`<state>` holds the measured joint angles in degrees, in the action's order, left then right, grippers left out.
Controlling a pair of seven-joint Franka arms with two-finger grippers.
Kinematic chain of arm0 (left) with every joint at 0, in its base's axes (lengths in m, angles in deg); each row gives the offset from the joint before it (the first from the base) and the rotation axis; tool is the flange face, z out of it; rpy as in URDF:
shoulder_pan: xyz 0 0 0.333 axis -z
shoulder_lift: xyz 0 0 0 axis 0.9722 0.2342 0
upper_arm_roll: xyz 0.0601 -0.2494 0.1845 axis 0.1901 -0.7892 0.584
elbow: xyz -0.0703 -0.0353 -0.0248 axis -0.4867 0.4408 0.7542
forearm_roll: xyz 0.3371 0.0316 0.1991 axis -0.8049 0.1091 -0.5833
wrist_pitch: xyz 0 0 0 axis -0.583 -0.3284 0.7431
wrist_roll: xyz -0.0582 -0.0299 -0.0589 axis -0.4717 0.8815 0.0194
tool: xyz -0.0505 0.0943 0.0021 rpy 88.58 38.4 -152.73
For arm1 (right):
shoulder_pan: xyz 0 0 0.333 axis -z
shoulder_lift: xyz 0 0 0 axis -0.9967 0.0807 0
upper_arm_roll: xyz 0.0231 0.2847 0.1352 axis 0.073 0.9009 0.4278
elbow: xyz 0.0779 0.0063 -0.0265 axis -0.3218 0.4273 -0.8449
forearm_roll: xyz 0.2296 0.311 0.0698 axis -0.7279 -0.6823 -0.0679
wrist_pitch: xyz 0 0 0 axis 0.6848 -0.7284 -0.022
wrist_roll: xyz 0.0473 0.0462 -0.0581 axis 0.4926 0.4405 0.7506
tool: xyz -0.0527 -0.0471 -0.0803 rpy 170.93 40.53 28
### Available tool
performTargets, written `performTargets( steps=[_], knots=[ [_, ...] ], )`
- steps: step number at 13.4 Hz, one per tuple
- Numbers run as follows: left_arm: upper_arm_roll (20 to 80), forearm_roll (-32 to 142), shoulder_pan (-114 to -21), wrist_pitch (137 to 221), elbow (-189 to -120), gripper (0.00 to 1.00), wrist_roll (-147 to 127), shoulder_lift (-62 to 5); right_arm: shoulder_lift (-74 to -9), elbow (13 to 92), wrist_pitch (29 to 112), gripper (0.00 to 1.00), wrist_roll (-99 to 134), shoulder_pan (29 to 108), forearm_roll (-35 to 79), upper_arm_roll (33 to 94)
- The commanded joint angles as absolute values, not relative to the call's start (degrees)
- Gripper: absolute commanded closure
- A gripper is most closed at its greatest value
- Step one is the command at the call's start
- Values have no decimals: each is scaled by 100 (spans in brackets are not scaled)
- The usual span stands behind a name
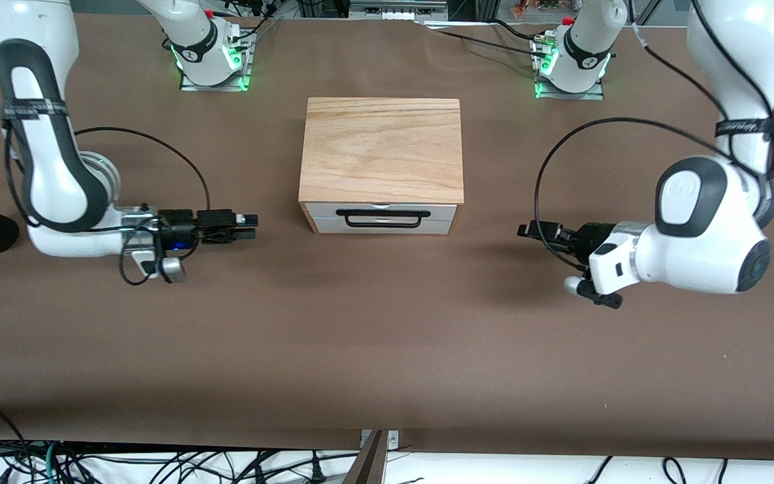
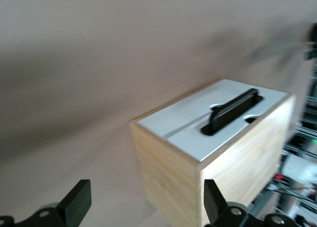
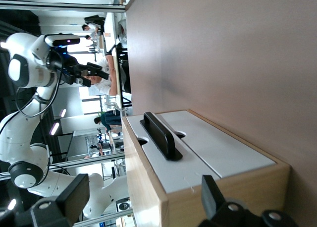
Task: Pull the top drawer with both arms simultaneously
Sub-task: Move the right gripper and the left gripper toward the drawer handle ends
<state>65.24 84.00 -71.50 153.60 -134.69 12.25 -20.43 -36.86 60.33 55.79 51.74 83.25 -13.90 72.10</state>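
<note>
The top drawer (image 1: 382,211) will slide straight out and leave the lower drawer closed when the robot pulls, because a straight seam (image 3: 197,154) divides the two white fronts.
The wooden box (image 1: 381,149) stands mid-table. Its top drawer (image 1: 441,210) is shut, the white front flush under the lid, with a solid black bar handle (image 1: 381,219) across it. My right gripper (image 1: 250,227) is open and empty, well above the table toward the right arm's end, apart from the box. My left gripper (image 1: 525,230) is open and empty, high over the table toward the left arm's end, also apart. The left wrist view shows the drawer front (image 2: 190,143) and handle (image 2: 232,111) past the open gripper (image 2: 144,207). The right wrist view shows the drawer front (image 3: 171,173), handle (image 3: 159,135) and open gripper (image 3: 143,202).
The box's lower white drawer front (image 1: 381,229) sits under the top one. The arm bases (image 1: 209,50) (image 1: 572,64) stand along the table edge farthest from the front camera. Brown table surface (image 1: 387,336) spreads in front of the box. Cables (image 1: 158,464) hang at the near edge.
</note>
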Motion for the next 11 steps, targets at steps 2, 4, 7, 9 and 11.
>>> performTargets(
  steps=[2, 4, 7, 9, 11],
  knots=[
    [6530, 9525, -7049, 15863, -13927, 0, 2111, -1735, -3743, 6526, 6210, 8, 5787, 8308, -2091, 7735],
    [6530, 10070, -6934, 16110, -14174, 1, 2497, -1674, -3655, 6711, 6596, 8, 6417, 8213, -2522, 7938],
    [6530, 10773, -6829, 16523, -14439, 1, 2639, -1578, -3348, 6747, 6765, 10, 7263, 8010, -3049, 7992],
    [6530, 11082, -6706, 16681, -14500, 1, 2753, -1463, -3268, 6721, 6782, 31, 7440, 7948, -3095, 8000],
    [6530, 11704, -6505, 16839, -14658, 1, 2946, -1375, -3207, 6712, 6844, 41, 7440, 7860, -3104, 8000]
  ],
)
